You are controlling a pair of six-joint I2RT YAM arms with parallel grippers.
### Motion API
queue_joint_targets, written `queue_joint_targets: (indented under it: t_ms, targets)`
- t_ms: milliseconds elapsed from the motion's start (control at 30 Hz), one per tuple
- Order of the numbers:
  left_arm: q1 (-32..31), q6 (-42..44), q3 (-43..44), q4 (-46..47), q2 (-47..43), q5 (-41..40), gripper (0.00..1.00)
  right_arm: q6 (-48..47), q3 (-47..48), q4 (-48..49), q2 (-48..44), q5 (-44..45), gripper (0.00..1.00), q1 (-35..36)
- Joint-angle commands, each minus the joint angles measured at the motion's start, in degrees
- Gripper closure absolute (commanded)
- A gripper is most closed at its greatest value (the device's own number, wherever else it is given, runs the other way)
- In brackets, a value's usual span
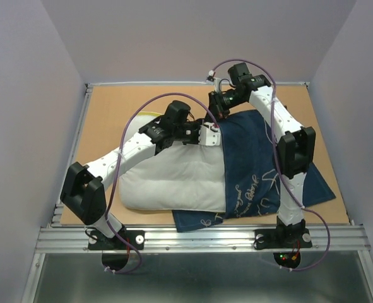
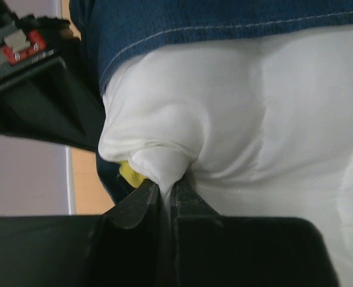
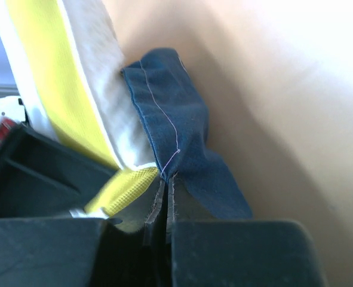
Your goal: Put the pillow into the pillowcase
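Note:
I should have my left gripper let go of the pillow's far corner and work the pillow's near corner (image 1: 219,206) in, because the pillow's near side (image 1: 195,206) is outside the pillowcase, on top of the pillowcase's lower layer.
The white pillow (image 1: 173,180) lies across the board, its right end inside the navy pillowcase (image 1: 255,164). My left gripper (image 1: 210,134) is shut on a bunched far corner of the pillow (image 2: 164,161), beside its yellow band (image 2: 130,173), at the case's hemmed edge (image 2: 164,36). My right gripper (image 1: 215,112) is shut on the far corner of the pillowcase's open edge (image 3: 176,137), right beside the pillow's yellow band (image 3: 45,78). The two grippers are close together at the far side of the pillow.
The tan board (image 1: 110,107) has a metal rail at its near edge (image 1: 199,237). Grey walls enclose the far and side edges. The pillowcase's closed end (image 1: 319,192) reaches toward the right near corner. The left arm lies over the pillow.

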Motion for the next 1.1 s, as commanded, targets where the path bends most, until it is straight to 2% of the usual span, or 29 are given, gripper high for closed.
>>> queue_joint_targets:
  t_ms: [0, 200, 400, 433, 567, 667, 767, 867, 933, 1067]
  targets:
    - [-3.2, 0.5, 4.8, 11.6, 1.0, 3.7, 1.00, 7.2, 7.7, 9.3, -2.3, -5.9, 0.99, 6.7]
    - [-3.8, 0.5, 2.2, 11.9, -0.7, 3.7, 1.00, 8.1, 6.5, 9.4, -1.9, -1.8, 0.98, 7.1]
    - [-3.8, 0.5, -4.1, 11.9, -6.7, 3.7, 1.00, 0.0, 0.5, 7.6, -7.3, 6.8, 1.00, 6.0]
    - [-3.8, 3.6, -4.8, 11.9, -8.1, 5.2, 1.00, -0.6, 0.0, 7.2, -8.2, 8.3, 1.00, 5.4]
    - [-4.5, 0.0, -6.6, 15.2, -8.4, 4.2, 1.00, 0.6, 2.8, 7.1, -8.2, 5.9, 1.00, 5.1]
    - [-5.7, -2.4, -5.7, 19.9, -6.1, 3.8, 1.00, 7.7, 5.6, 9.4, -5.8, -0.4, 0.99, 5.8]
    - [-6.8, -3.2, -4.9, 24.7, -4.5, 2.8, 1.00, 16.2, 5.0, 16.8, -5.3, -1.5, 0.99, 9.1]
    - [-7.8, -3.6, -5.4, 28.4, -3.2, 1.1, 1.00, 26.7, -1.4, 31.1, -6.7, 0.7, 0.99, 12.0]
    - [-7.7, -3.8, -6.3, 30.4, -3.3, 0.6, 1.00, 34.1, -3.0, 35.5, -7.2, 2.1, 0.99, 12.6]
    - [-7.0, -2.3, -10.9, 32.9, -4.4, -2.1, 1.00, 39.0, -3.9, 40.6, -7.2, 9.7, 0.99, 12.6]
